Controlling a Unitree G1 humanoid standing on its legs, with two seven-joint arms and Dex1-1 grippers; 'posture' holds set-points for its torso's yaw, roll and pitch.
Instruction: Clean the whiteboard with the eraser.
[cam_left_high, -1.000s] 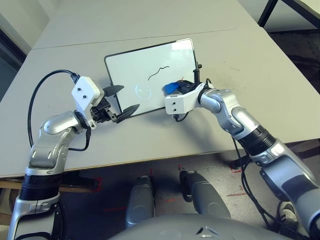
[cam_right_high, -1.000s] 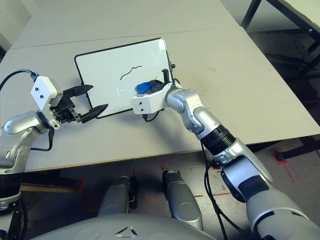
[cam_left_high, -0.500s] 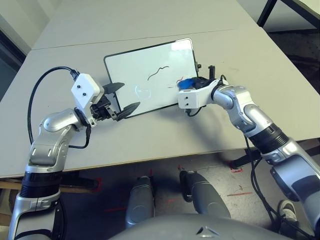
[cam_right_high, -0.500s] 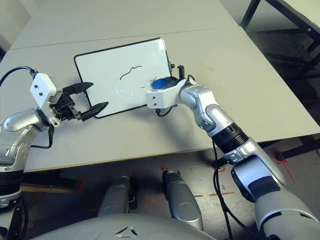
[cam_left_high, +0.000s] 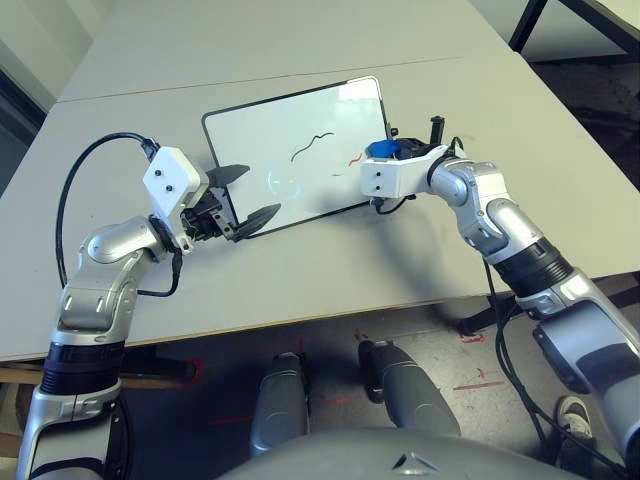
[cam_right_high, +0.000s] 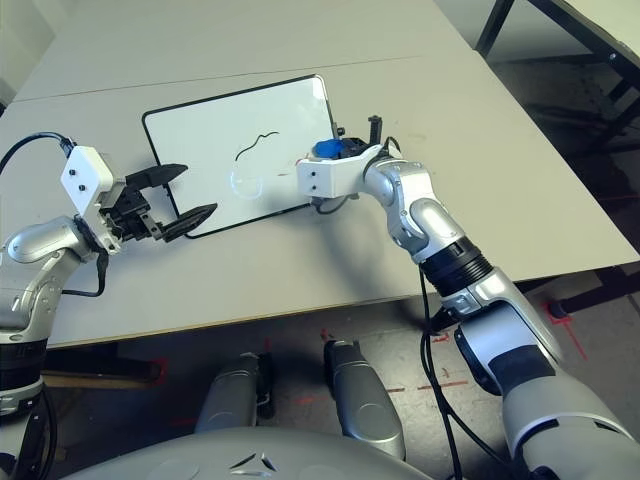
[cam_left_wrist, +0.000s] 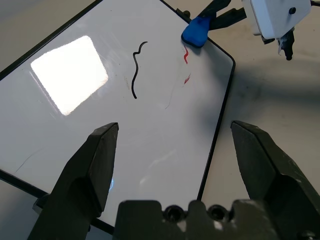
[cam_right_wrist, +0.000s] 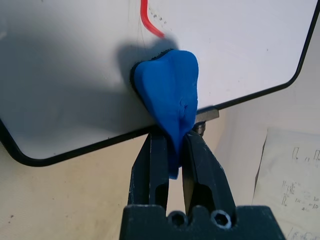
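Observation:
I should have my right gripper sweep the blue eraser (cam_left_high: 381, 149), now touching the whiteboard's edge, back inward across the black squiggle (cam_left_high: 312, 142), because the squiggle lies farther in.
The whiteboard (cam_left_high: 270, 135) lies flat on the grey table, with a black squiggle (cam_left_high: 313, 145) near its middle and a short red mark (cam_left_high: 353, 158) close to its right side. My right gripper (cam_left_high: 388, 153) is shut on the blue eraser (cam_left_high: 380, 150), which presses on the board at its right edge. In the right wrist view the eraser (cam_right_wrist: 170, 95) sits between the fingers, just below the red mark (cam_right_wrist: 150, 22). My left gripper (cam_left_high: 258, 193) stands open over the board's near left corner, holding nothing. The left wrist view shows the board (cam_left_wrist: 100, 100) and the eraser (cam_left_wrist: 196, 31).
A black cable (cam_left_high: 75, 180) loops from my left arm over the table. A seam (cam_left_high: 150, 88) runs across the table behind the board. Black table legs (cam_left_high: 525, 25) stand at the far right. A printed sheet of paper (cam_right_wrist: 290, 170) lies beside the board.
My right gripper has slid the eraser rightward across the board to its right edge, and a red mark now shows beside it. The left gripper has barely moved.

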